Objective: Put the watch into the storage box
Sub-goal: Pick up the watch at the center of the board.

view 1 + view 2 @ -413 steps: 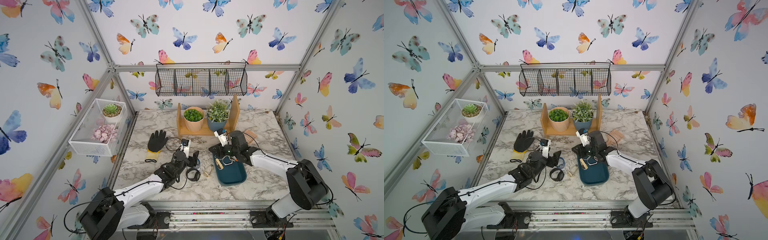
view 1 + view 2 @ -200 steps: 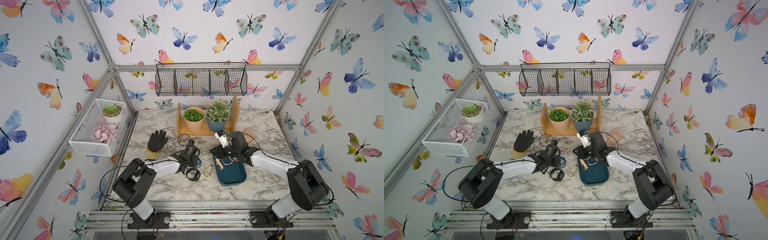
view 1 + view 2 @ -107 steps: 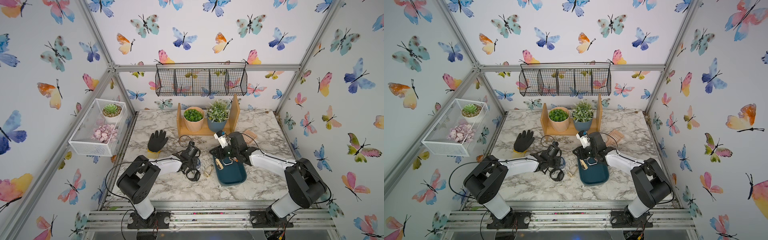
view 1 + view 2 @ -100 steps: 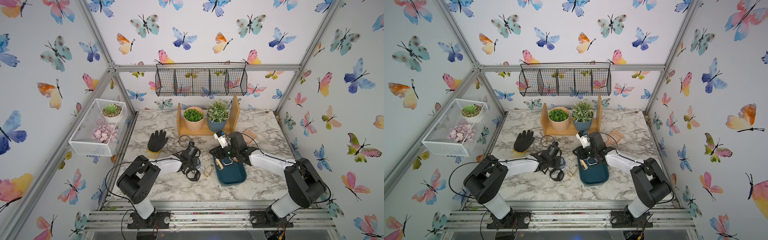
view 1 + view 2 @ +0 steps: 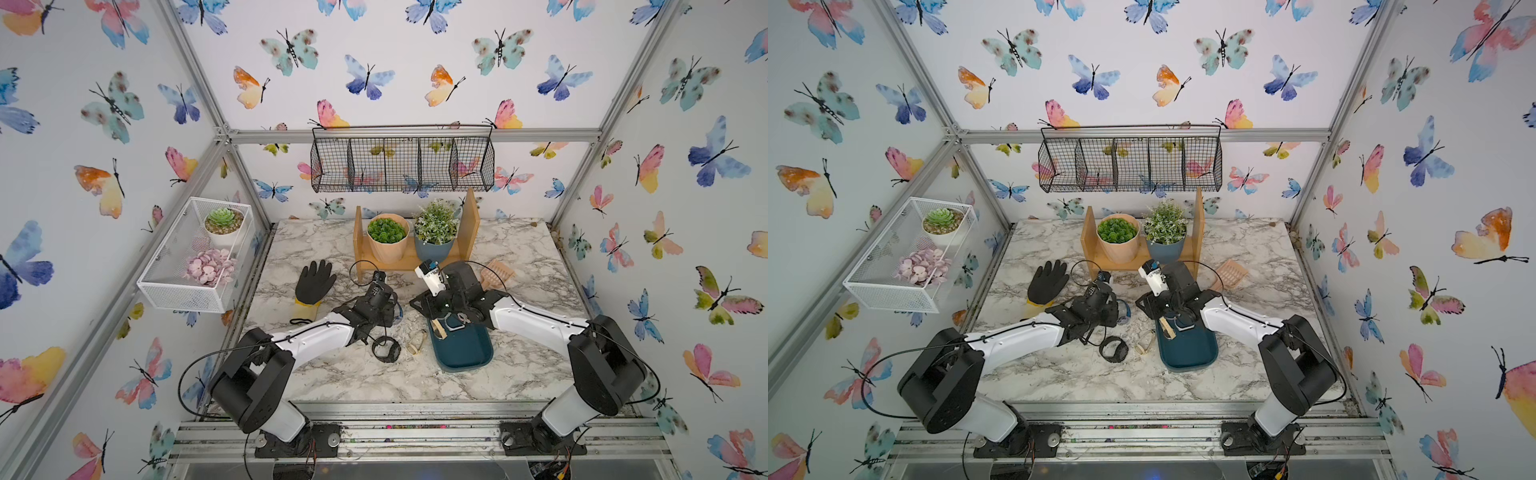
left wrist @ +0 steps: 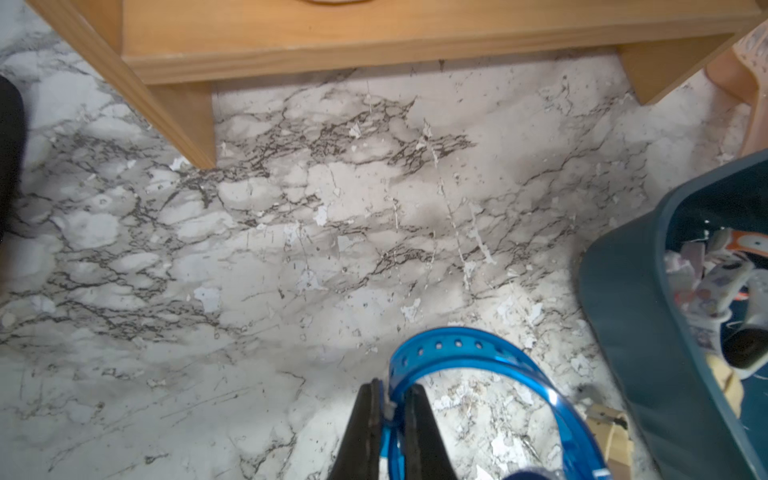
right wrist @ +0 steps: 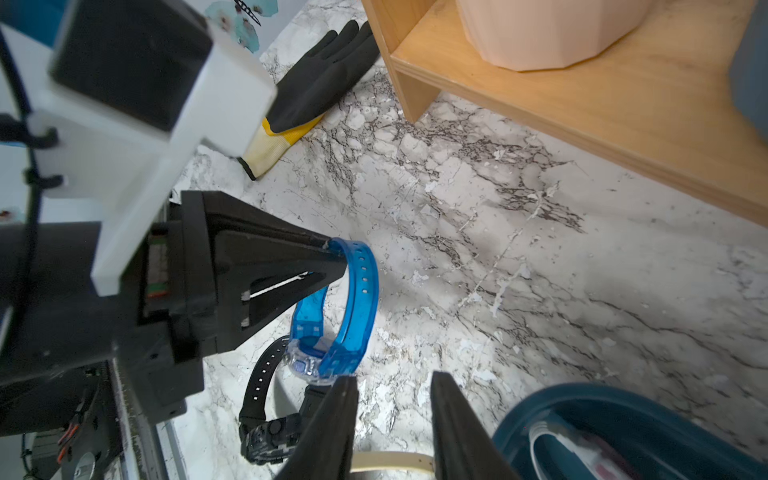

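Observation:
The blue watch [image 7: 312, 359] is hanging from my left gripper, short of the storage box. My right gripper should grab the strap's free side [image 7: 364, 297] and lower it into the box.
A translucent blue watch [image 7: 332, 299] is pinched by its strap in my left gripper [image 6: 388, 399], which is shut on it, low over the marble just left of the storage box [image 5: 461, 353]. Both top views show this watch [image 5: 397, 309] [image 5: 1123, 309] at the left gripper [image 5: 390, 308] [image 5: 1116, 309]. The dark teal storage box [image 5: 1190, 353] [image 6: 623, 311] [image 7: 582, 399] holds a beige watch and small items. My right gripper [image 7: 392, 382] [image 5: 417, 306] stands open and empty over the box's far end, fingertips close to the blue watch's face.
A black watch [image 5: 386, 350] [image 7: 270, 415] lies on the marble in front of the left gripper, with a pale strap [image 7: 390, 459] beside it. A black glove [image 5: 313, 282] lies far left. The wooden plant stand [image 5: 415, 257] is just behind both grippers, and a peach slotted spatula [image 5: 496, 274] lies to its right.
The left arm has folded in, elbow raised, and its gripper has closed on the blue watch's strap. The right gripper's jaws have spread a little; that arm has stayed over the box.

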Motion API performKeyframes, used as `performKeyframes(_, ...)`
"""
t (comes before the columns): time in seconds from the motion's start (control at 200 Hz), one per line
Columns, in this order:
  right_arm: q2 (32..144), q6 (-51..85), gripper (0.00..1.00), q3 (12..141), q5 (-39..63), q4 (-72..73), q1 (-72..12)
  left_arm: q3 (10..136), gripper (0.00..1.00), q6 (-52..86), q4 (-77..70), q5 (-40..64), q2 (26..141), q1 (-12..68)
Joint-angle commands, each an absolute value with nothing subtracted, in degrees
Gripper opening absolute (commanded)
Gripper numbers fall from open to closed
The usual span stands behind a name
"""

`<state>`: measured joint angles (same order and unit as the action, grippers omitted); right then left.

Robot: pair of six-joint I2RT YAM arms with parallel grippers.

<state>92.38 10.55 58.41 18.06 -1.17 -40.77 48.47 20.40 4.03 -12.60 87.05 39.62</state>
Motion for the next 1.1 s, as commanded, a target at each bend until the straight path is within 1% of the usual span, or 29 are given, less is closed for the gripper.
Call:
performKeyframes(0.0,93.1,8.7,0.38,61.1,12.5,-4.5,-42.8,49.6,0.0,19.2,6.3,-14.7,86.8,40.2)
performKeyframes(0.285,95.6,9.1,0.42,62.5,12.4,-3.8,-44.7,49.7,0.0,20.3,6.6,-13.0,85.2,40.9)
performKeyframes(0.491,97.7,10.7,0.43,62.0,12.3,-2.1,-45.0,50.5,0.0,20.7,6.6,-12.1,83.8,42.3)
performKeyframes(0.686,99.1,11.5,0.42,61.9,13.1,-1.3,-45.0,50.4,0.0,21.2,5.3,-9.0,82.4,42.9)
performKeyframes(0.711,99.1,11.7,0.4,61.8,13.1,-1.2,-45.0,50.2,0.0,21.2,5.2,-8.8,82.2,42.9)
performKeyframes(0.796,99.1,11.7,0.27,61.6,13.1,-1.1,-45.0,49.7,0.0,21.5,4.8,-9.0,81.4,43.0)
performKeyframes(0.876,99.1,11.8,0.19,61.5,13.1,-1.1,-45.0,49.2,0.0,21.7,4.6,-9.3,80.6,43.1)
performKeyframes(0.911,99.1,11.8,0.12,61.4,13.2,-1.1,-45.0,49.1,0.0,21.7,4.5,-9.2,80.4,43.1)
performKeyframes(0.956,99.0,11.8,0.07,61.4,13.2,-1.1,-45.0,49.0,0.0,21.7,4.4,-9.1,80.3,43.1)
performKeyframes(1.001,98.9,11.8,0.03,61.3,13.1,-1.1,-45.0,49.0,0.07,21.7,4.2,-9.0,80.2,43.0)
performKeyframes(1.021,98.8,11.9,0.02,61.4,12.9,-1.1,-45.0,49.0,0.16,21.6,4.2,-8.8,80.2,43.0)
performKeyframes(1.056,98.7,12.0,0.02,61.3,12.7,-1.1,-45.0,49.1,0.37,21.4,4.1,-8.9,80.2,43.1)
performKeyframes(1.096,98.5,12.2,0.02,61.3,12.2,-1.2,-45.0,49.2,0.56,21.4,4.2,-9.6,80.1,43.3)
